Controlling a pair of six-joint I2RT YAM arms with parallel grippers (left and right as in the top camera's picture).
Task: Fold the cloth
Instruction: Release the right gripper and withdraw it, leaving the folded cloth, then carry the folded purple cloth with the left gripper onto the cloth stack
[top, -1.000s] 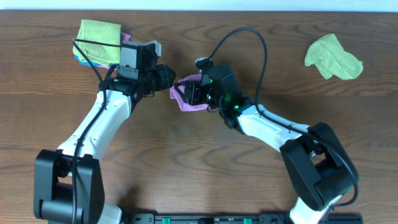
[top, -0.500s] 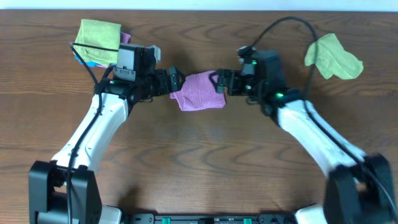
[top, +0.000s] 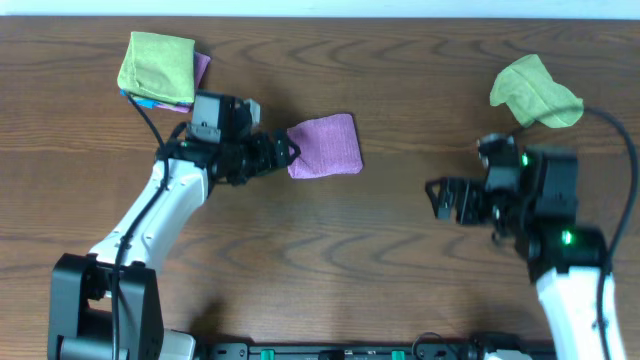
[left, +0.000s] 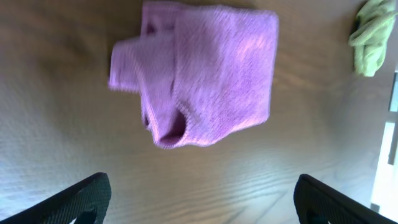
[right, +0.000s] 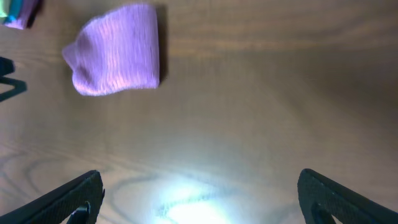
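Observation:
My gripper will carry the purple cloth (left: 225, 71) to the stack, and the cloth will stay folded but crooked, because a flap (left: 126, 65) sticks out from the uneven layers.
The purple cloth (top: 325, 146) lies folded on the wooden table, also seen in the left wrist view (left: 205, 74) and the right wrist view (right: 118, 59). My left gripper (top: 283, 153) stands open just left of the cloth's edge, with nothing between its fingers (left: 78, 199). My right gripper (top: 440, 198) is open and empty, well to the right of the cloth, over bare wood, its fingers (right: 345, 196) spread wide.
A stack of folded cloths with a green one on top (top: 158, 68) sits at the back left. A crumpled green cloth (top: 535, 92) lies at the back right, just behind the right arm.
Both grippers have opened and let go of the purple cloth, which now lies flat. The right arm has pulled far back to the right; the left has moved slightly toward the front.

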